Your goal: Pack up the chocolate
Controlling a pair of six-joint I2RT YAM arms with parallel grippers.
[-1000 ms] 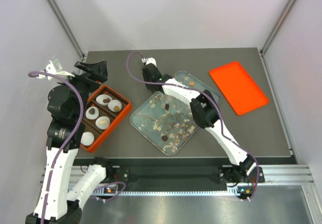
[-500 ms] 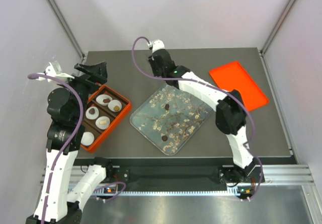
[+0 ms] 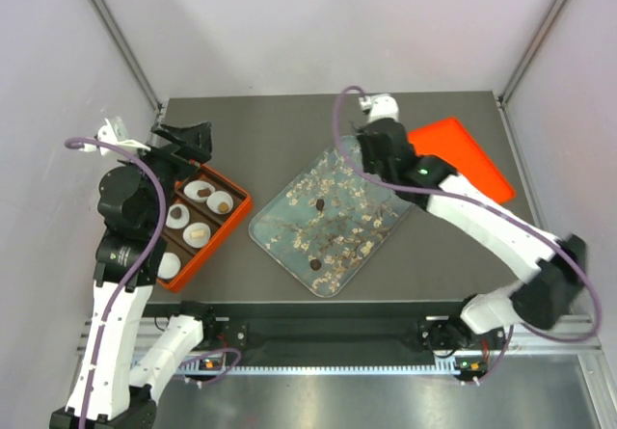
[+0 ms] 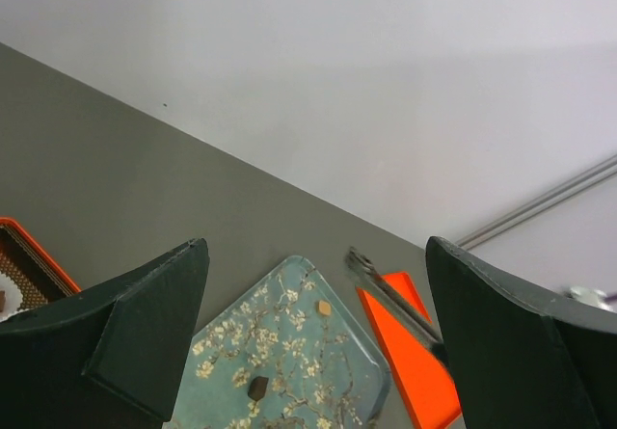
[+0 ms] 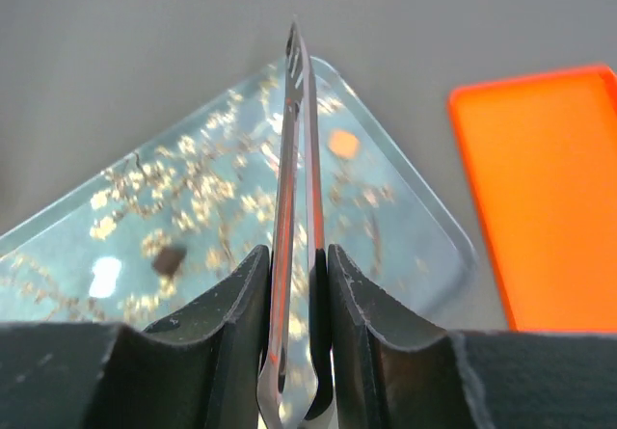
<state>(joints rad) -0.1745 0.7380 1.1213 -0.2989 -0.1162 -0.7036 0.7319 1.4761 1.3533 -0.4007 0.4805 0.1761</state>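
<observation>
The tweezers' tips (image 5: 295, 34) are empty and the grey surface (image 3: 424, 273) beside the tray is clear, so my right gripper should go to that surface next and let go of the tweezers there.
Two dark chocolate pieces (image 3: 317, 203) (image 3: 314, 265) lie on the clear blossom-patterned tray (image 3: 289, 241). The right wrist view shows a caramel piece (image 5: 343, 144) and a dark piece (image 5: 170, 259) on the tray. More pieces (image 3: 220, 201) sit in white paper cups in the orange box (image 3: 238, 219). My right gripper (image 3: 371, 154) (image 5: 296, 251) is shut on metal tweezers (image 5: 289, 159) above the tray's far corner; the tweezer tips hold nothing. My left gripper (image 3: 188, 140) (image 4: 316, 246) is open and empty above the box's far end.
A flat orange lid (image 3: 463, 174) lies at the right, its near-left corner under my right arm; it also shows in the right wrist view (image 5: 540, 198). The left wrist view shows the tweezers (image 4: 390, 294) in front of the orange lid.
My right arm has swung from the tray's far left corner to the right, toward the orange lid, carrying the tweezers. The left arm has barely moved.
</observation>
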